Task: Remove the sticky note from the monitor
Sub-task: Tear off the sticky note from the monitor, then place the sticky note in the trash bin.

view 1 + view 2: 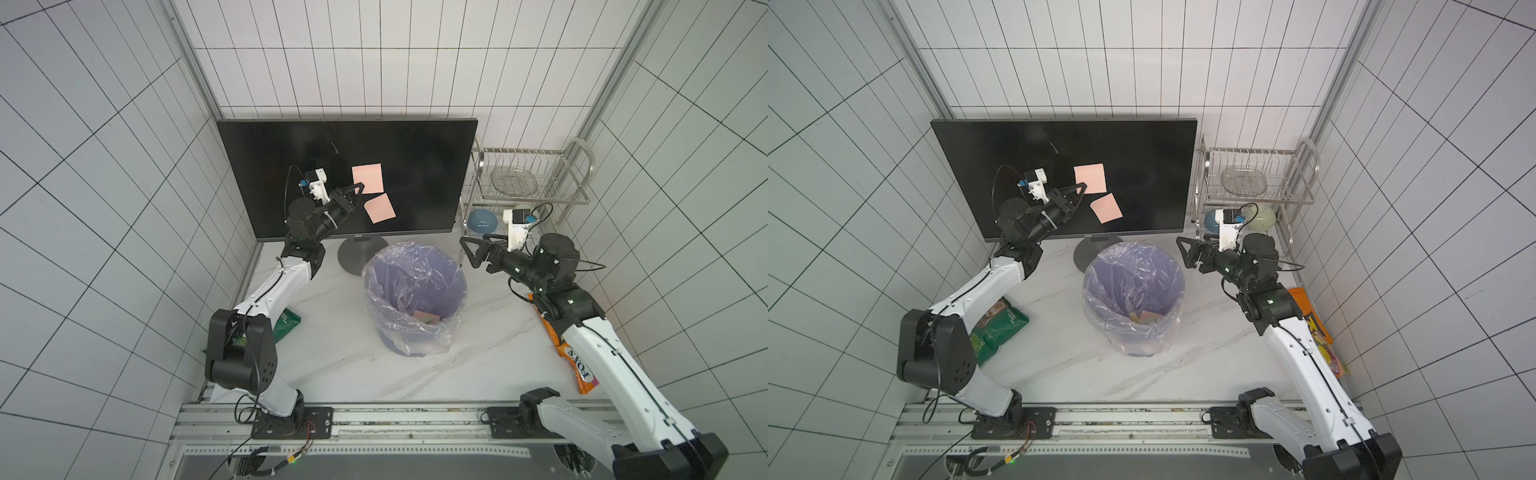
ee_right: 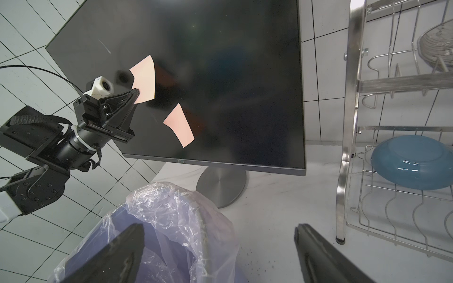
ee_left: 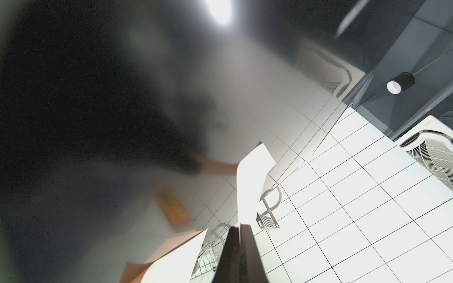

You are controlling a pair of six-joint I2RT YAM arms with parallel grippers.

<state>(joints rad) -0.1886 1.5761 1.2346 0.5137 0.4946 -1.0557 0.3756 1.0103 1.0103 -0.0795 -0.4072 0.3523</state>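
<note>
The upper sticky note's curled corner [image 1: 367,186] is pinched in my left gripper, so I should go on pulling the note off the screen until it hangs over the purple bin [image 1: 416,280].
The black monitor [image 1: 415,145] [image 1: 1142,145] [image 2: 245,73] stands at the back on its round grey base. Two pink sticky notes are on its screen, an upper sticky note [image 1: 370,176] [image 1: 1091,176] [image 2: 144,80] and a lower sticky note [image 1: 379,208] [image 1: 1106,208] [image 2: 179,125]. My left gripper [image 1: 360,189] [image 1: 1084,187] [image 2: 137,92] is shut on the upper note's lower left corner. In the left wrist view the jaws [image 3: 239,226] are pressed together at the foot of a curled sheet [image 3: 252,176]. My right gripper [image 1: 467,253] [image 1: 1183,253] [image 2: 218,227] hangs open and holds nothing, just right of the bin.
A purple bin [image 1: 457,291] [image 1: 1177,286] lined with clear plastic stands in front of the monitor, with paper scraps [image 1: 426,318] inside. A steel dish rack [image 1: 528,174] with a blue bowl [image 1: 482,220] is at the back right. Snack bags lie at the left [image 1: 286,322] and right [image 1: 577,365].
</note>
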